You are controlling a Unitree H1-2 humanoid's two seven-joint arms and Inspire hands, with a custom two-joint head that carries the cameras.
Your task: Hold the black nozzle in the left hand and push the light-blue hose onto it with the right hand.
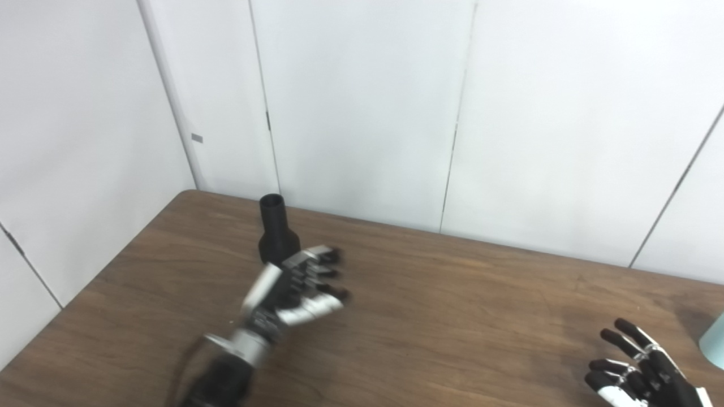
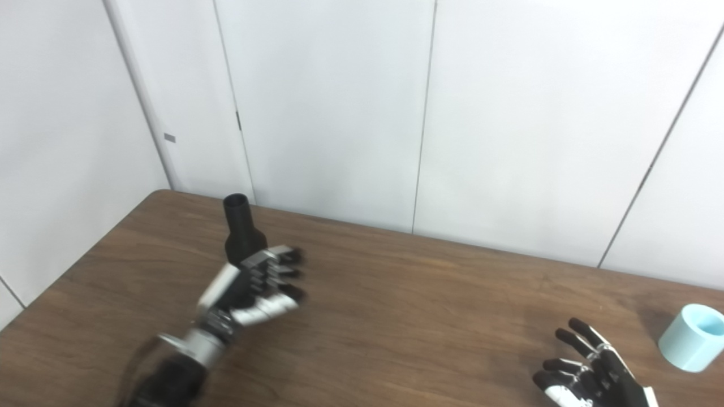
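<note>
My gripper will push the light-blue hose (image 1: 714, 345) down. The black nozzle's slim neck widens into a wide base (image 1: 278, 230), so the hose will stop where the neck widens.
The black nozzle (image 1: 276, 228) stands upright on the brown table (image 1: 452, 305) near its far left corner. My left hand (image 1: 297, 282) is open and empty, just in front and to the right of the nozzle, its fingers pointing right, slightly blurred. The light-blue hose (image 2: 691, 337) is a short cylinder on the table at the picture's right edge; in the left eye view only its edge (image 1: 715, 341) shows. My right hand (image 2: 588, 370) is open and empty at the lower right, a short way to the left of the hose.
White wall panels (image 1: 362, 102) stand close behind the table's far edge and along its left side.
</note>
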